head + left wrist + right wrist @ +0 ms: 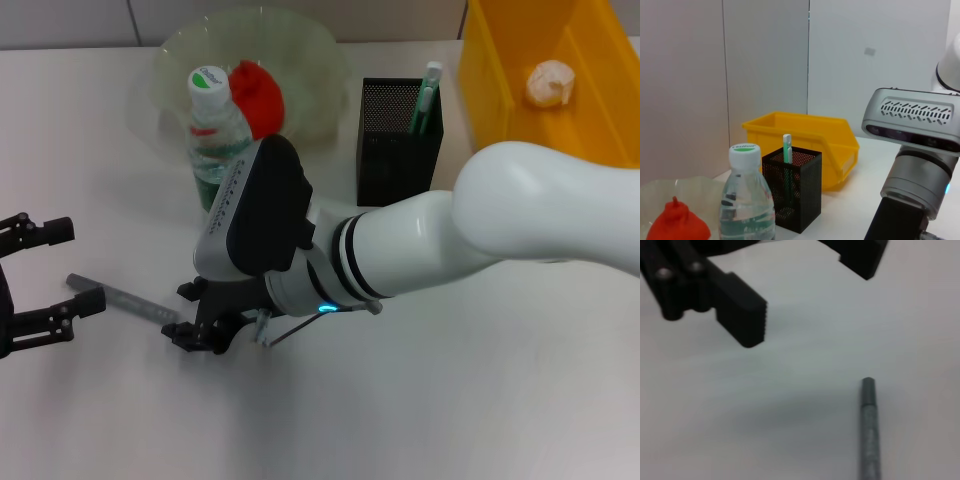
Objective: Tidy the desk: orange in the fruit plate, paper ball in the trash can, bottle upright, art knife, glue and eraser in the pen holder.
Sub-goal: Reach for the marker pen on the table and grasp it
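Next, I move my right arm back and take the art knife's middle with my left gripper, because my right arm reaches far across to the art knife's near end.
The grey art knife lies flat on the table at the left. My right gripper hovers open at its near end, nothing between the fingers. My left gripper stands open at the left edge, beside the knife's other end. The orange sits in the fruit plate. In front of the plate the bottle stands upright. A green-white pen stands in the pen holder. The paper ball lies in the trash can. The eraser is out of view.
My right arm stretches across the table's middle from the right, just in front of the pen holder and the bottle. Its wrist camera housing shows close by in the left wrist view. A wall stands behind the table.
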Robot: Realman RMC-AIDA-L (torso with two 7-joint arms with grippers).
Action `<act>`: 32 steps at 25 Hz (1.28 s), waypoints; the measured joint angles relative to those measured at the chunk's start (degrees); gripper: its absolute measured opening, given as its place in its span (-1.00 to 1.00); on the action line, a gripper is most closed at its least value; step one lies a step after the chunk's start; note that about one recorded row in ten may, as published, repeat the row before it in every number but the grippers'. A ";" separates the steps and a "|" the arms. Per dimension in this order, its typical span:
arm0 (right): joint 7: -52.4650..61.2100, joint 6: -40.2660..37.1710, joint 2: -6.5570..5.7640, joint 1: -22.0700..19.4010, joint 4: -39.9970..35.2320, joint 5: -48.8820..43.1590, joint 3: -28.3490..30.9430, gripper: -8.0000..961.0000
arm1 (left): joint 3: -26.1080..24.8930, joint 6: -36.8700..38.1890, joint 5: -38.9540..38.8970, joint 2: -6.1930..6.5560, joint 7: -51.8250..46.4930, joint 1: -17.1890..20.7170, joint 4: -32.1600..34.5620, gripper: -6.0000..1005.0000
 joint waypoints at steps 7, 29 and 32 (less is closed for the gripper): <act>-0.38 1.02 0.00 0.01 0.37 0.00 -0.05 -0.03 | 0.07 -0.09 0.01 -0.21 0.00 -0.58 -0.03 0.62; -1.74 0.62 0.00 -0.41 0.26 0.13 -0.67 -0.09 | 0.01 -0.41 0.63 -0.25 0.00 -1.59 -0.59 0.62; -1.90 0.52 0.00 -0.50 0.10 0.14 -0.67 -0.23 | 0.01 -0.41 0.63 -0.29 0.00 -1.61 -0.62 0.62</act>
